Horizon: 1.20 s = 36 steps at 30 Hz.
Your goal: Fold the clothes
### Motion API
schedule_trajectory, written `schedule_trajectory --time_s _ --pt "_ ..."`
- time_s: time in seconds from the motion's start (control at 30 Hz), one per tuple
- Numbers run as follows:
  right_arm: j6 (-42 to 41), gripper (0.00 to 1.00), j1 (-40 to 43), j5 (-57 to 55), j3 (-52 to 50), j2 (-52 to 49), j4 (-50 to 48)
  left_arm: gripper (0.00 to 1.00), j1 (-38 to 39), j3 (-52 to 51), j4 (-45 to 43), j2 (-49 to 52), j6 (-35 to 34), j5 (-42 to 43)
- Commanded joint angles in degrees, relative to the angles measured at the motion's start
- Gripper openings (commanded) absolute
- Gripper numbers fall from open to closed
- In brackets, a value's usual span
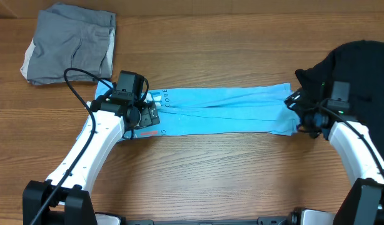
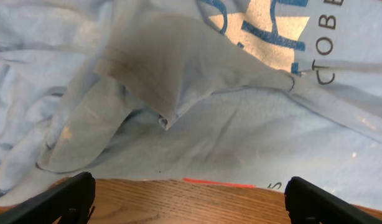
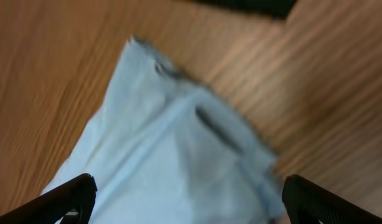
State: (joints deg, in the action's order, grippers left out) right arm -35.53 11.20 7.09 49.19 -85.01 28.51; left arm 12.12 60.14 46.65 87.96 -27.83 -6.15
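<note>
My right gripper should back away and turn, because the light blue T-shirt's end (image 3: 200,102) lies crooked to its fingers. I should then grip its end edge (image 1: 294,125) from the far side before I fold inward.
A light blue T-shirt (image 1: 223,109) lies across the middle of the table as a long narrow strip, with lettering at its left end. My left gripper (image 1: 148,117) hovers over that left end. In the left wrist view the shirt (image 2: 228,130) shows white print and dark letters, and the open left gripper (image 2: 191,200) has only bare wood between its fingers. My right gripper (image 1: 298,115) is at the strip's right end. It is open too (image 3: 188,200), with the shirt's blurred end (image 3: 172,155) below it and nothing gripped. A black T-shirt (image 1: 361,62) is heaped at the back right.
A folded grey garment (image 1: 70,44) lies at the back left corner. The wooden table (image 1: 211,175) shows in front of the strip. The black heap sits right behind the right arm (image 1: 354,150).
</note>
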Motion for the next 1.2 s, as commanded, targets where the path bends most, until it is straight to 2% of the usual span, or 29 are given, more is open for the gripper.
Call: schedule_trajectory --time_s 0.0,0.13,0.27,0.37,0.5,0.57,0.77,1.0,1.17 --pt "11.76 1.0 4.24 0.15 1.84 0.87 -1.7 1.0 -0.04 0.63 0.31 -1.07 1.27 0.66" --pt "23.39 1.0 10.21 10.19 1.95 0.76 -1.51 1.0 -0.04 0.44 0.42 -1.07 1.2 0.72" --pt "28.79 1.0 15.8 21.14 1.95 0.17 -3.17 1.0 -0.04 0.22 0.5 -1.07 1.03 0.7" --pt "31.3 1.0 18.01 21.51 1.95 -1.36 -3.17 1.0 -0.04 -0.02 1.11 -1.07 1.03 0.72" --pt "31.87 1.0 18.53 26.49 1.95 -4.72 -3.85 1.0 -0.04 -0.35 1.33 -1.07 1.03 0.7" --pt "35.43 1.0 17.99 31.17 2.01 -6.86 -4.07 1.0 -0.04 -0.57 1.11 -1.07 1.05 0.7" --pt "37.09 1.0 17.03 31.47 7.5 -10.25 -0.42 1.0 -0.04 -0.9 1.33 -1.07 1.05 0.7" --pt "43.43 1.0 13.64 18.99 26.69 -17.77 21.51 1.0 -0.04 -0.9 0.94 -1.07 1.01 0.94" --pt "46.42 1.0 12.0 17.79 29.29 -22.32 25.83 1.0 -0.04 -0.9 1.05 -1.07 0.81 2.27"
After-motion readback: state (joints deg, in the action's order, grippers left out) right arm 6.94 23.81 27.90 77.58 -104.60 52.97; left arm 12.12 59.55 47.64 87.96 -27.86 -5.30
